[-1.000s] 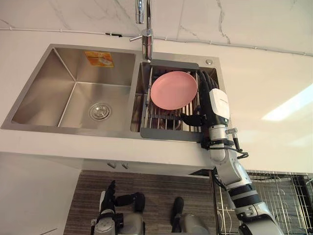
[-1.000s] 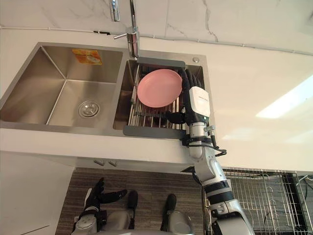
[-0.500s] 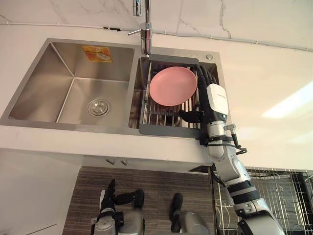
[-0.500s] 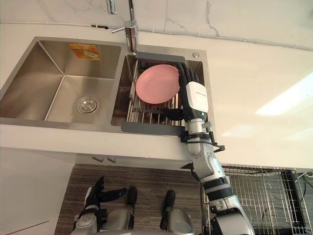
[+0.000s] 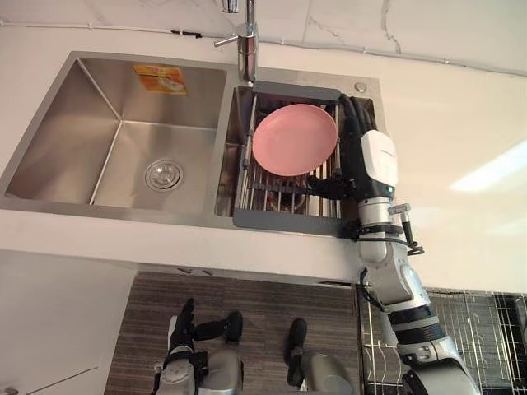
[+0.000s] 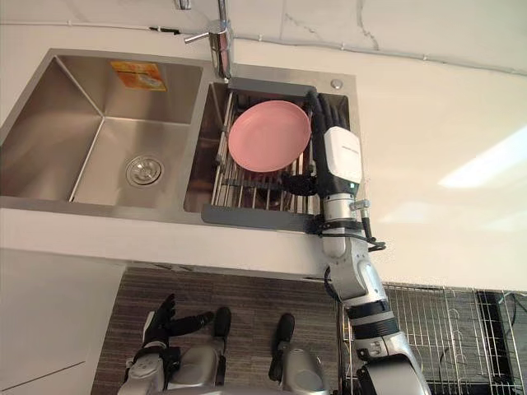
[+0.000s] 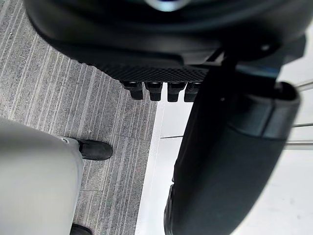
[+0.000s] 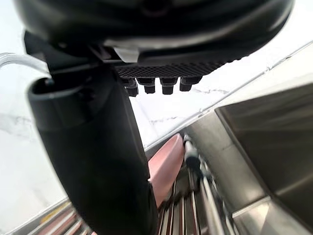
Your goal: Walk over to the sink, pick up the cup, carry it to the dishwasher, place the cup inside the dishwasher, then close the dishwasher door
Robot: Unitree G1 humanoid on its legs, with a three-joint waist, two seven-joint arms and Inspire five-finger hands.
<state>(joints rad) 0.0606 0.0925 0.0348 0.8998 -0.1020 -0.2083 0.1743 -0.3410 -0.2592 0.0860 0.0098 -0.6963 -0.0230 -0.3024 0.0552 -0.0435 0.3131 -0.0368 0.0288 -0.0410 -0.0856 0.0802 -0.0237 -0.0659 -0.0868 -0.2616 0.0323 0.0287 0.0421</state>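
Observation:
Only open wires can be seen past the pink plate's lower rim, so the robot should expect an empty drying rack underneath when it lifts the plate.
My right hand reaches over the right basin of the steel sink. Its fingers lie straight along the right edge of a pink plate, and its thumb points left under the plate's lower rim, so the hand is open and holds nothing. The plate leans in a wire drying rack with a grey frame. In the right wrist view the plate stands on edge just past the thumb. The plate and hand hide part of the rack beneath them. My left hand hangs low over the floor, open.
The faucet stands behind the divider between the basins. The left basin holds only its drain. White countertop runs to the right. A wire dishwasher rack shows at the lower right, below the counter.
The whole view has shifted slightly, so the camera moved. My right hand stays beside the pink plate in much the same pose. The left hand has not moved.

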